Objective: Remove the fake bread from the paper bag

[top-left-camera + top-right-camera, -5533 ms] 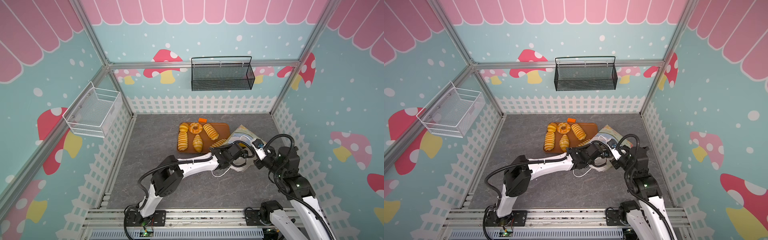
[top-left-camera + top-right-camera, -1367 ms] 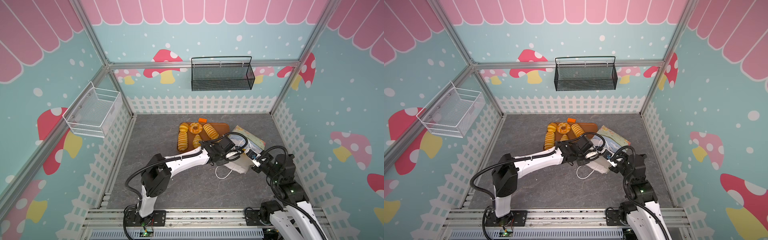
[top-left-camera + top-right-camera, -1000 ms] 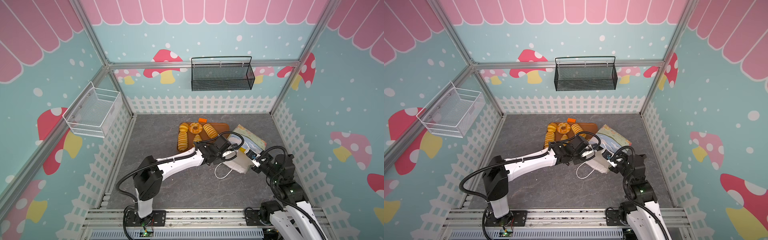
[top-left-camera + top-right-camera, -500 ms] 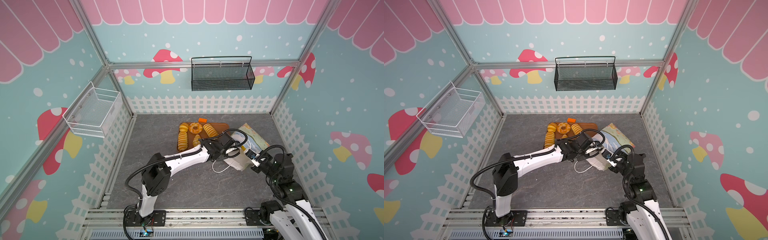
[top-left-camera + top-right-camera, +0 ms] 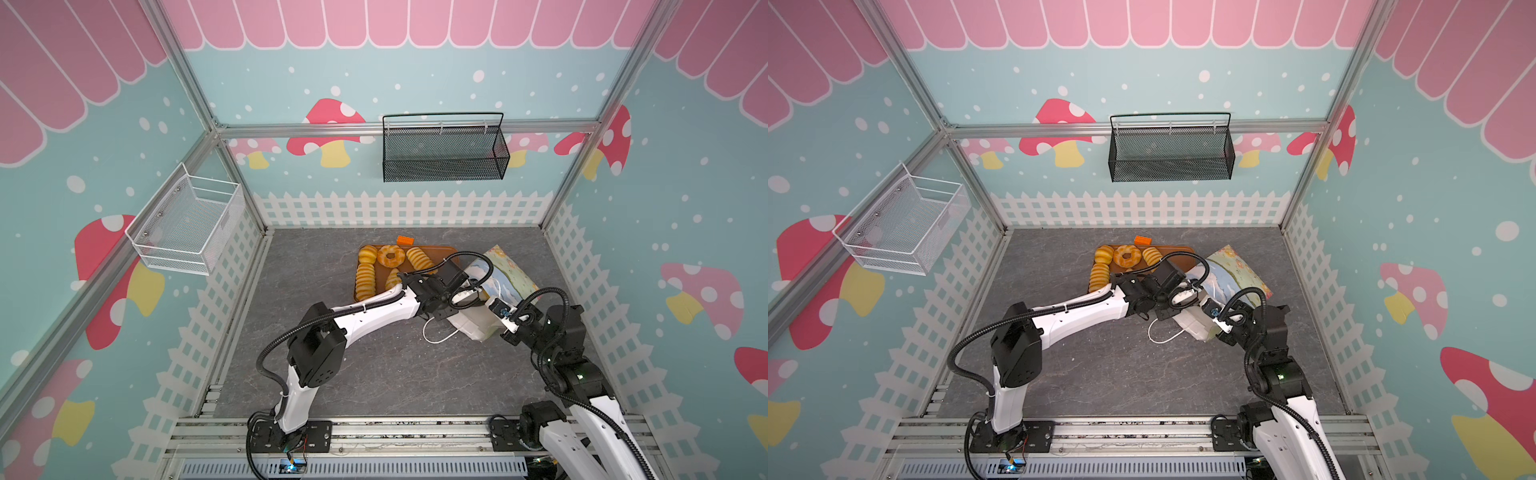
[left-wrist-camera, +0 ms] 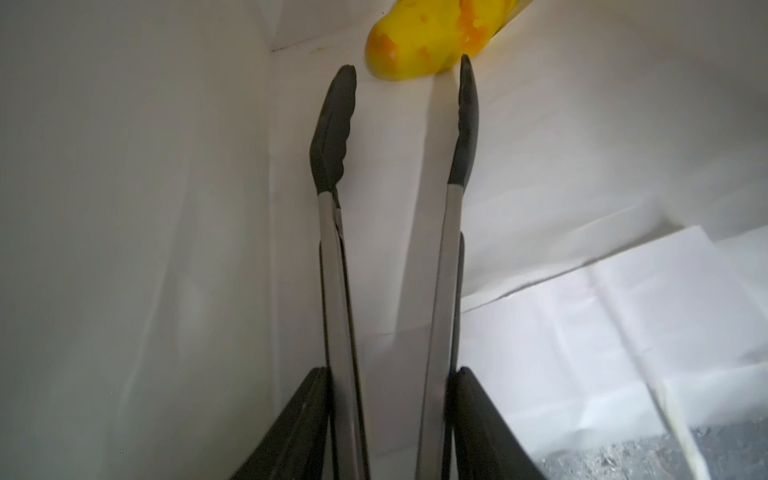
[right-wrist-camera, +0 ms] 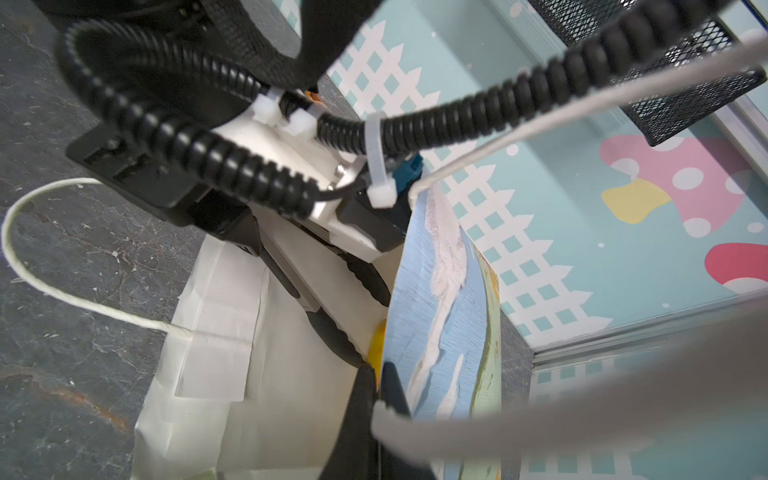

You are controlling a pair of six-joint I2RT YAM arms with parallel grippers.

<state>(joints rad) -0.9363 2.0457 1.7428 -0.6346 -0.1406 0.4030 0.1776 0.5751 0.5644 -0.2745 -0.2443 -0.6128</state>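
Observation:
Next, I move the tongs back with my left gripper and bring them in along the bread's length (image 6: 436, 36), because the fake bread lies at an angle across the tongs' tips (image 6: 466, 65).
The paper bag (image 5: 509, 278) (image 5: 1233, 270) lies on its side, its mouth facing the arms. My right gripper (image 5: 496, 309) (image 7: 376, 395) is shut on the rim of its upper printed panel and holds the mouth up. My left gripper (image 5: 469, 297) (image 6: 392, 372) clasps a pair of long tongs (image 6: 336, 124) that reach deep into the bag. Their black tips stand apart, just short of one yellow fake bread (image 6: 424, 45) at the bag's bottom; a sliver of it shows as a yellow edge (image 7: 376, 345). Several other pastries lie on the brown tray (image 5: 449, 253), among them a doughnut (image 5: 390, 255).
A white cord handle (image 5: 436, 336) loops on the grey floor by the bag's mouth. A small orange block (image 5: 405, 240) sits behind the tray. A black mesh basket (image 5: 444, 153) hangs on the back wall and a white wire basket (image 5: 187, 224) on the left wall.
My left arm has pushed the tongs further into the bag, and their tips have spread apart. The right gripper has kept its hold on the bag's rim.

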